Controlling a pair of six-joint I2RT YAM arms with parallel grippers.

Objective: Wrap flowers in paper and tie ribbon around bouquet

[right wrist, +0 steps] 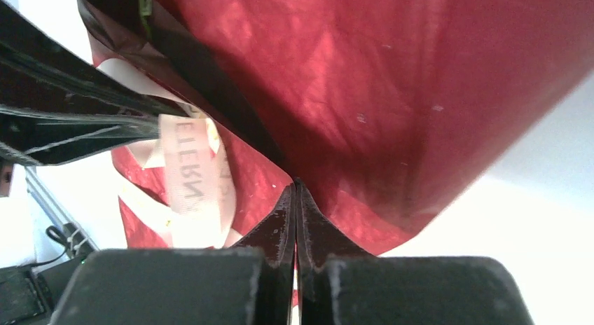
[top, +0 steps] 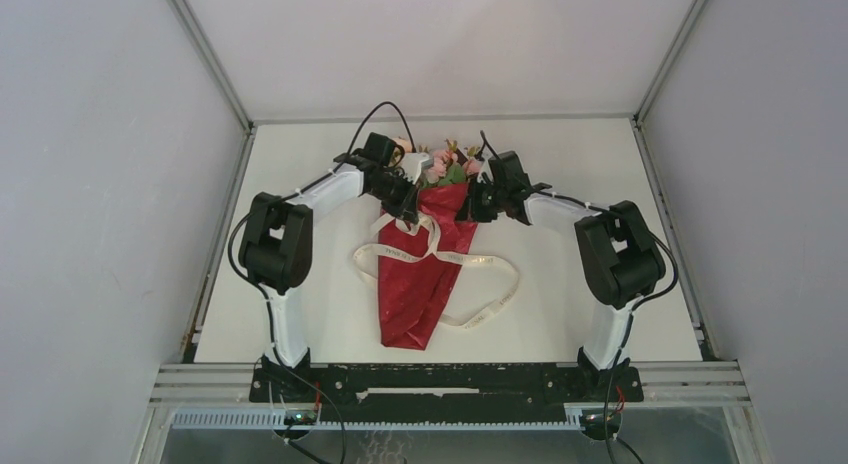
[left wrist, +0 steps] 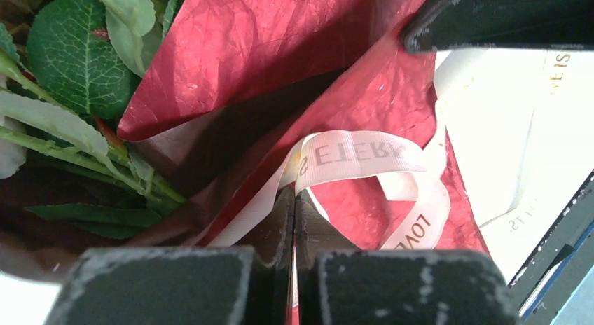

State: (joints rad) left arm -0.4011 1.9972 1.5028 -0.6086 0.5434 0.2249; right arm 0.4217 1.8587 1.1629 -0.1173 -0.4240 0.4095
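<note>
My right gripper is pinching the paper fold and should keep it pinched while my left gripper grabs the ribbon at the paper's edge (top: 381, 223), because the ribbon's loop (left wrist: 368, 155) lies loose on the paper.
The bouquet lies in the middle of the table, pink flowers (top: 450, 164) at the far end and the red paper (top: 415, 294) tapering toward me. The cream ribbon (top: 440, 256) crosses the paper and loops out to both sides. My left gripper (top: 410, 216) sits at the cone's upper left, shut on the ribbon (left wrist: 357, 153), which peaks at its tips (left wrist: 295, 193) beside green leaves (left wrist: 70, 59). My right gripper (top: 470, 209) is at the upper right, its tips (right wrist: 295, 183) shut on a fold of the paper (right wrist: 392, 73). The ribbon (right wrist: 183, 178) shows to its left.
The white table (top: 580, 304) is boxed in by grey walls and aluminium rails (top: 215, 244) on both sides. Each arm's elbow (top: 275, 239) stands out to the side of the bouquet. A black cable (top: 375, 119) arcs above the left wrist.
</note>
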